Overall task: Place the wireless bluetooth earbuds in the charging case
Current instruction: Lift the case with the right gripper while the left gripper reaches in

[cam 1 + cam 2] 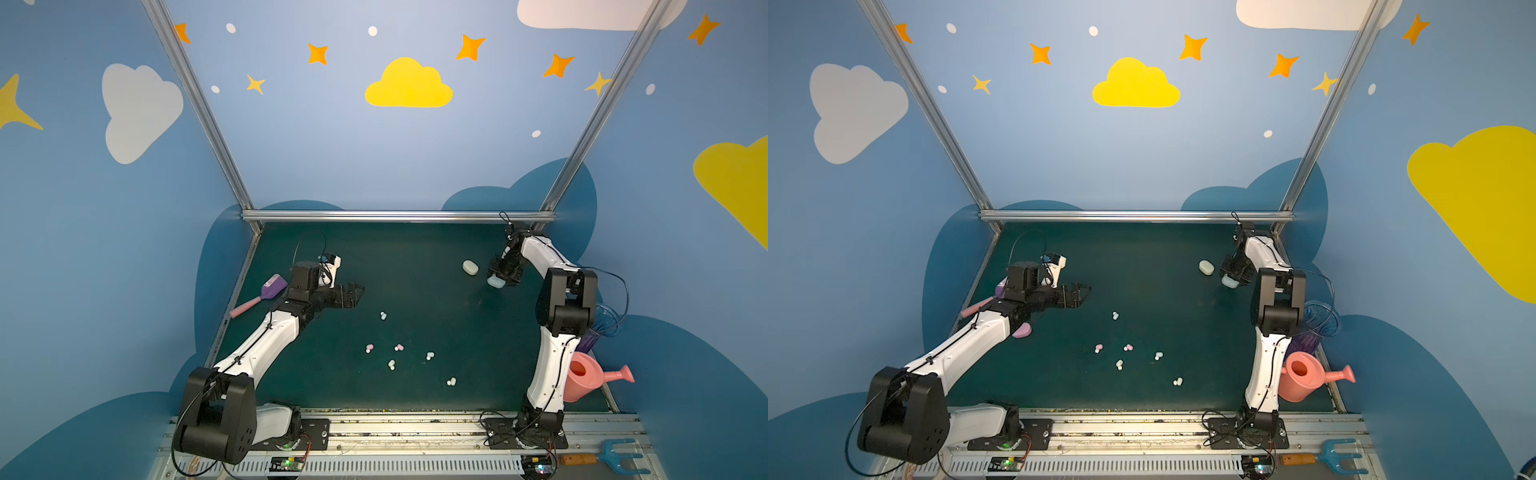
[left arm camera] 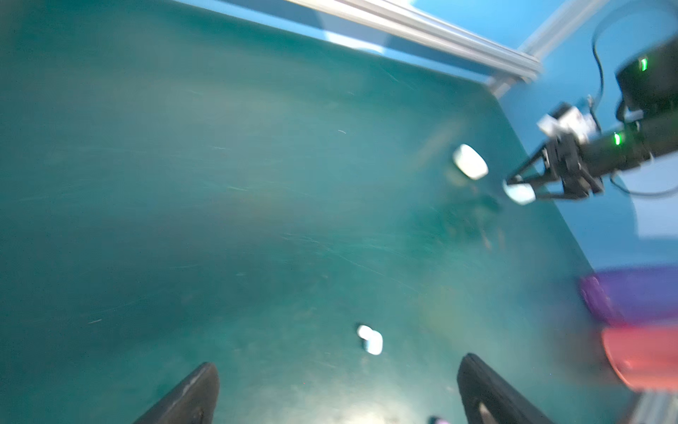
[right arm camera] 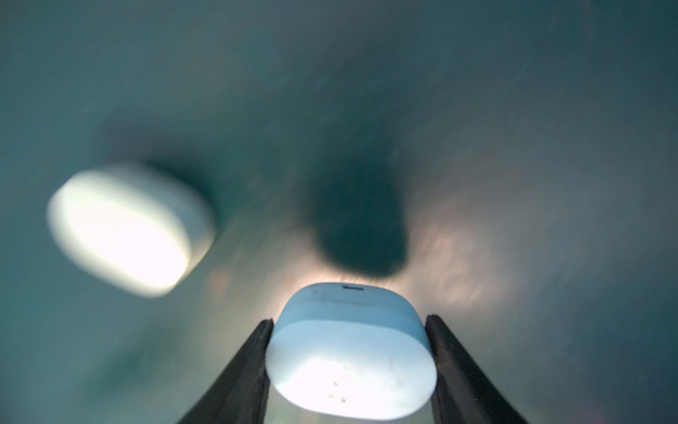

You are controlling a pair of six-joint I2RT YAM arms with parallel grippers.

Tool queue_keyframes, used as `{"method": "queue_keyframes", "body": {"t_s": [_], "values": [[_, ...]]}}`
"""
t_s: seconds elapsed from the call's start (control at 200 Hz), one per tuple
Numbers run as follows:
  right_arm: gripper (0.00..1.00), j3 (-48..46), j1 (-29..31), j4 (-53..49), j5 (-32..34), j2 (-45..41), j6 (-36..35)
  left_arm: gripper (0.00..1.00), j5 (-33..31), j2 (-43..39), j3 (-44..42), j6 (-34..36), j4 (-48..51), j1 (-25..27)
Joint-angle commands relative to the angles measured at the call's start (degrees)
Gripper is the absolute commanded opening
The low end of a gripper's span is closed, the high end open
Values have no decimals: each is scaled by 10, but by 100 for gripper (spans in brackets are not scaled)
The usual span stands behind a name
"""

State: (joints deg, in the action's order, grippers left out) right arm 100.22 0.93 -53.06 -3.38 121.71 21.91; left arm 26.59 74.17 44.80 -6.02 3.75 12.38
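Note:
My left gripper should keep moving toward the pale blue case (image 1: 496, 281) until it closes at its long side (image 3: 349, 305), because that side of the case is free of my right gripper's fingers.
Several tiny earbuds lie loose mid-mat: a pale blue one (image 1: 383, 316), two pink (image 1: 369, 348) (image 1: 399, 347), and whitish ones (image 1: 391, 365) (image 1: 451, 381). My right gripper (image 3: 350, 320) is shut on a pale blue charging case (image 3: 350, 352) (image 1: 496, 282), lid closed, held just above the mat at the far right. A whitish case (image 1: 470, 267) (image 3: 128, 227) lies beside it. A pink case (image 1: 1022, 331) peeks out from under my left arm. My left gripper (image 1: 353, 293) (image 2: 339, 363) hovers open and empty, with the pale blue earbud (image 2: 370, 339) just ahead of it.
A purple scoop (image 1: 272, 286) with a pink handle lies at the mat's left edge. A pink watering can (image 1: 582, 380) and a purple cup (image 1: 588, 343) stand behind my right arm. An aluminium rail (image 1: 399, 216) bounds the far edge. A blue toy fork (image 1: 619, 457) lies off the mat.

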Motion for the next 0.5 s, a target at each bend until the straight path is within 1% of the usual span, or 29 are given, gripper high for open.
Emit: {"method": "queue_keyframes", "body": {"t_s": [0.0,0.115,0.26,0.496], "values": [[48,-47,28,-7,-44,-74,-6,100,40,5,17,34,-2,39],[48,-103,61,-8,-77,-133,-3,100,41,11,20,53,-8,86],[48,-155,117,-15,-119,-210,1,100,53,20,14,54,-39,135],[48,-142,214,-72,-166,-292,-3,100,90,25,-13,73,-123,221]]}}
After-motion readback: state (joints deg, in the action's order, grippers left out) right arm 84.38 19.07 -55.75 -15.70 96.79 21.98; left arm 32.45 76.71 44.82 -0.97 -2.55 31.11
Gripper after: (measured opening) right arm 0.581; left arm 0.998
